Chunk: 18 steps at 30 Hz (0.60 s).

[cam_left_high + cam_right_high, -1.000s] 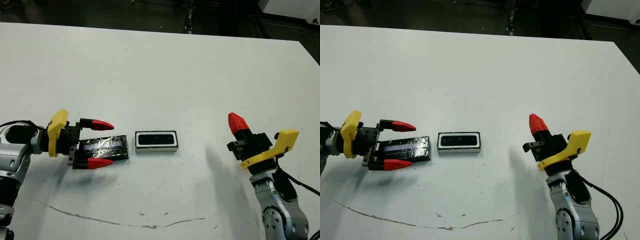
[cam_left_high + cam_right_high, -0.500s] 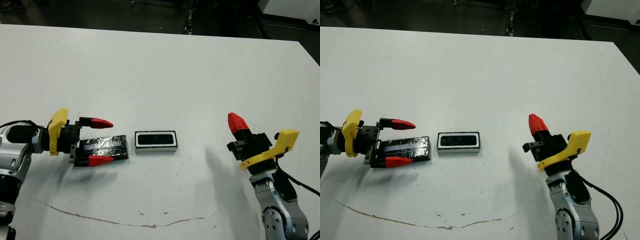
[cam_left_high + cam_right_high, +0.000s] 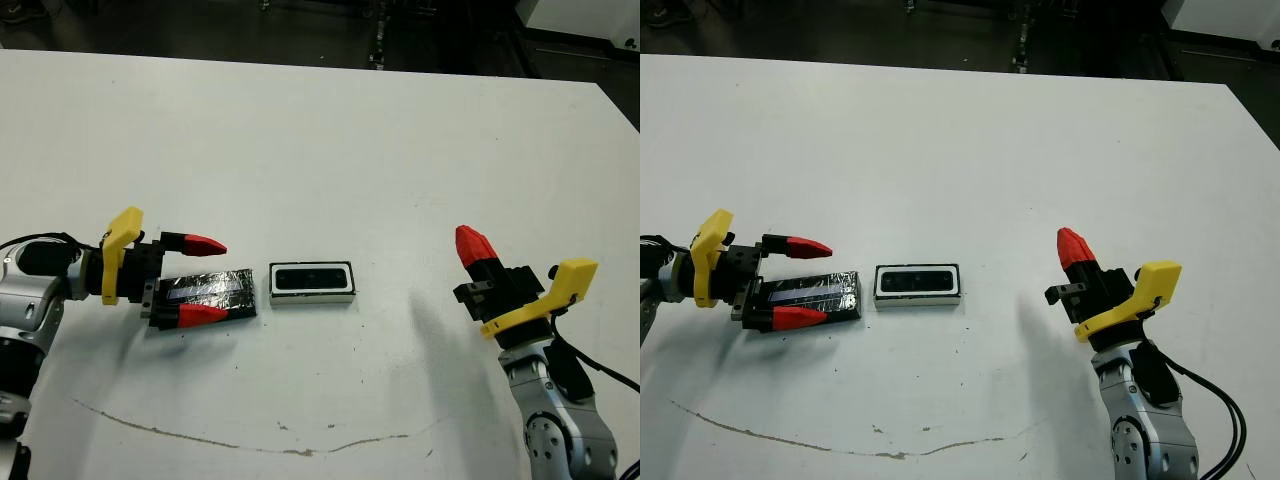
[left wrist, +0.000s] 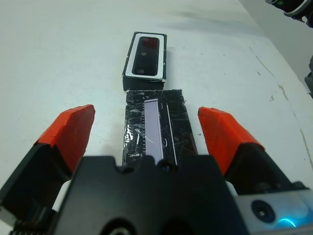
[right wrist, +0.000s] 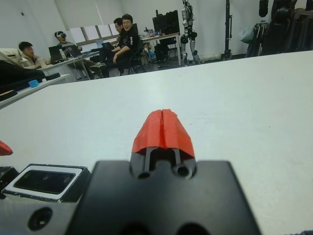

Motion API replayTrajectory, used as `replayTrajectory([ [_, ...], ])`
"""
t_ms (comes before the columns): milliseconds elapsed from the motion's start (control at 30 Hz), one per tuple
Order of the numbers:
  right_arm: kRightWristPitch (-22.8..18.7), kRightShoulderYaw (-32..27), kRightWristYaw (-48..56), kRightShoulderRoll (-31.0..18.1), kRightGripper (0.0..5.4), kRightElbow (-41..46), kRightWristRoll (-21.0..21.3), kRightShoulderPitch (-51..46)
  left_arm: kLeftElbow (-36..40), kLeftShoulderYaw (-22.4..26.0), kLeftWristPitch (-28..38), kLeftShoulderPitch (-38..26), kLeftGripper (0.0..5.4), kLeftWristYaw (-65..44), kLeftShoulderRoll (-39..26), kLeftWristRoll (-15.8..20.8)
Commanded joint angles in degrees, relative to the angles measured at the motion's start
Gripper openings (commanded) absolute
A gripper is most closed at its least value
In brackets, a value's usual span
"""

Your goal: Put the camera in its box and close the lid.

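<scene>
The lid point(image 3: 210, 291) has a dark side point(image 3: 240, 316) under its shiny top, so it will slide down over the box's sides when the robot lowers it.
The white-walled box point(image 3: 312, 281) sits mid-table with the camera point(image 4: 144, 49) lying inside it, a dark bar with small lenses. Just left of the box lies the lid point(image 3: 212, 291), flat, black and crinkly-shiny, one short end almost touching the box. My left gripper point(image 3: 226, 280) is open and low over the table, one red finger on each long side of the lid point(image 4: 155, 129), with gaps showing in the left wrist view. Far to the right my right gripper point(image 3: 468, 240) is shut and holds nothing, its tip pointing up, well away from the box point(image 5: 46, 181).
A thin brown curved line point(image 3: 250, 442) marks the table near its front edge. Beyond the table's far edge, the right wrist view shows several people seated at desks point(image 5: 122, 44) and equipment stands.
My left gripper's fingers have stayed wide open around the lid and the wrist has turned slightly. The lid, box and right arm have not moved.
</scene>
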<state>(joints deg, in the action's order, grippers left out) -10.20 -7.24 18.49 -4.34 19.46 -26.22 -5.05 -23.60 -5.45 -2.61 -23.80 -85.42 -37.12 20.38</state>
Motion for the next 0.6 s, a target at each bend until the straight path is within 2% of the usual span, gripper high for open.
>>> replayTrajectory([
  [33, -0.1, -0.4, 0.0, -0.9, 0.01, 0.1, -0.1, -0.4, 0.0, -1.0, 2.4, 2.4, 5.40, 1.3, -0.7, -3.4],
  [600, -0.2, -0.4, 0.1, -1.1, 0.01, 0.0, -0.2, -0.4, 3.8, -2.5, 1.4, 3.2, 5.40, 3.6, -2.4, -6.3],
])
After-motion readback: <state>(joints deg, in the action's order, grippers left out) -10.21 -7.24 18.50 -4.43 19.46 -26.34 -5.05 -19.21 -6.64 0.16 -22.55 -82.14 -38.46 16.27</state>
